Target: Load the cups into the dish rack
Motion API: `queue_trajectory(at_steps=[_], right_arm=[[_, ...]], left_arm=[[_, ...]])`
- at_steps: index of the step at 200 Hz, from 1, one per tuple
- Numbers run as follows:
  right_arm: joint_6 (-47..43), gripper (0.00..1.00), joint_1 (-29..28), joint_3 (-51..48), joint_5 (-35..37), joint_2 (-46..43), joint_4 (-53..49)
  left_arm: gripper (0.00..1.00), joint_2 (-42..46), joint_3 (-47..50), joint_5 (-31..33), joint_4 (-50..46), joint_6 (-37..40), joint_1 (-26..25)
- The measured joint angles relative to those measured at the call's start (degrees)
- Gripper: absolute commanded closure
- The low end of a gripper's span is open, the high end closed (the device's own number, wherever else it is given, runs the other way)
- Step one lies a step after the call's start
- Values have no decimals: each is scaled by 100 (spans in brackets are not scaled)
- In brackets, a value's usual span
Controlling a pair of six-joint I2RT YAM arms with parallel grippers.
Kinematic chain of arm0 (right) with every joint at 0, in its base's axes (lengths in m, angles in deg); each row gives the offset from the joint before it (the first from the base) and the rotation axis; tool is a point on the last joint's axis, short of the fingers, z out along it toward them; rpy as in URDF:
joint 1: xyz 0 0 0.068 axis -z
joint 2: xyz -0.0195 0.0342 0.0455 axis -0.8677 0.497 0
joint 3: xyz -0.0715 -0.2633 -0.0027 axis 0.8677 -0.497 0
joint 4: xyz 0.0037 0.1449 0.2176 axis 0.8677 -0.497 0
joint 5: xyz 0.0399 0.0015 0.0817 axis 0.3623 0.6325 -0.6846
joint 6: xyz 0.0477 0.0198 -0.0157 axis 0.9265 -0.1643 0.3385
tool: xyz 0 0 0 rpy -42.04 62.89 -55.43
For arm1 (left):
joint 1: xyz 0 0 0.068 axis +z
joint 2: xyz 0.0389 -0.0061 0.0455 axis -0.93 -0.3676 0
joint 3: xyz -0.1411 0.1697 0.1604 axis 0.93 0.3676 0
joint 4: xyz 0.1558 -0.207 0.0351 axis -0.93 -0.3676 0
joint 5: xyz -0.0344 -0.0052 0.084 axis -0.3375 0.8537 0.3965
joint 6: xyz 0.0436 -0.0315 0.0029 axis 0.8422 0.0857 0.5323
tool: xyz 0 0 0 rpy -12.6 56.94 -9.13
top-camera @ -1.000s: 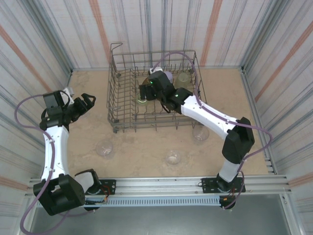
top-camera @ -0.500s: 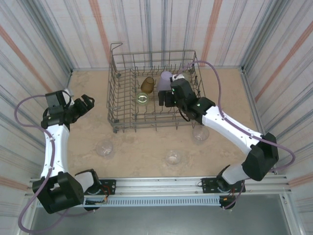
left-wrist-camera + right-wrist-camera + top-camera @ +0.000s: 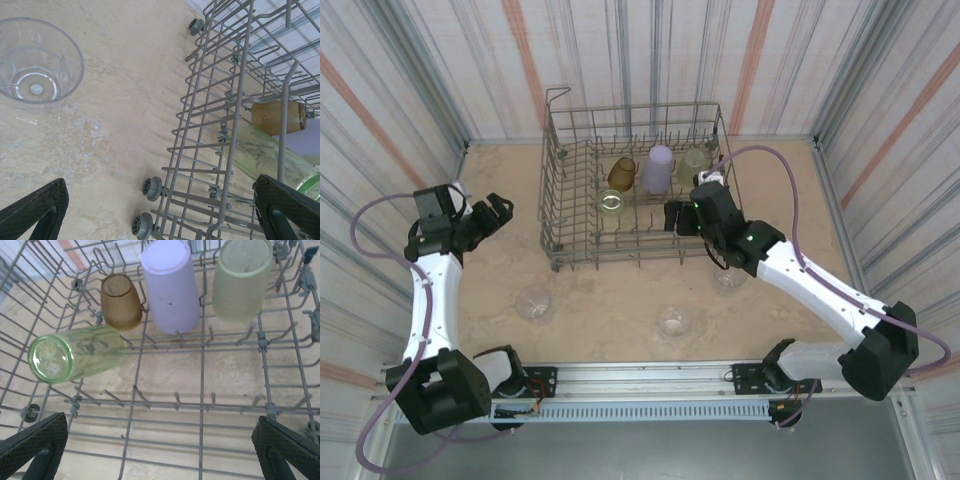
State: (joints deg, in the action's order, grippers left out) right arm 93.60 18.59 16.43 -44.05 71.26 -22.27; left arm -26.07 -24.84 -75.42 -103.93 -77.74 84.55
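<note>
My right gripper is open and should keep moving toward the middle clear cup [image 3: 674, 321], which stands free in front of the rack, until my fingers straddle the cup's rim [image 3: 661, 321].
The grey wire dish rack [image 3: 556, 190] stands at the back of the table. It holds an amber cup [image 3: 621, 173], a lavender cup [image 3: 657, 168] and a pale yellow-green cup [image 3: 694, 160], all base up, plus a green cup [image 3: 611, 201] on its side. My right gripper [image 3: 672, 218] hovers open and empty over the rack's front right part; its wrist view looks down on the lavender cup [image 3: 170, 285] and the green cup [image 3: 75, 355]. My left gripper [image 3: 498, 210] hangs open and empty left of the rack. Clear cups [image 3: 534, 302] [image 3: 673, 321] stand on the table.
A third clear cup [image 3: 728, 272] sits under my right forearm, partly hidden. In the left wrist view a clear cup [image 3: 37, 60] stands upright on bare table beside the rack's wheeled corner [image 3: 151, 188]. Striped walls close in the table on three sides.
My right gripper has drawn back from the rack's middle toward its front right, leaving the lavender cup base up in the back row. The left arm has barely moved.
</note>
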Motion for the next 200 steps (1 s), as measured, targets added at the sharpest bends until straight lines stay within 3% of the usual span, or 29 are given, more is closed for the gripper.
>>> queue_trajectory(at_steps=[73,200], right_arm=[[435,1,-691,-168,577,-356,-682],[1602,4,-2413,-332,890,-240,-1676]], left_arm=[[1,0,0,-4,0,0,0],[1,7,0,-63,0,-2,46]])
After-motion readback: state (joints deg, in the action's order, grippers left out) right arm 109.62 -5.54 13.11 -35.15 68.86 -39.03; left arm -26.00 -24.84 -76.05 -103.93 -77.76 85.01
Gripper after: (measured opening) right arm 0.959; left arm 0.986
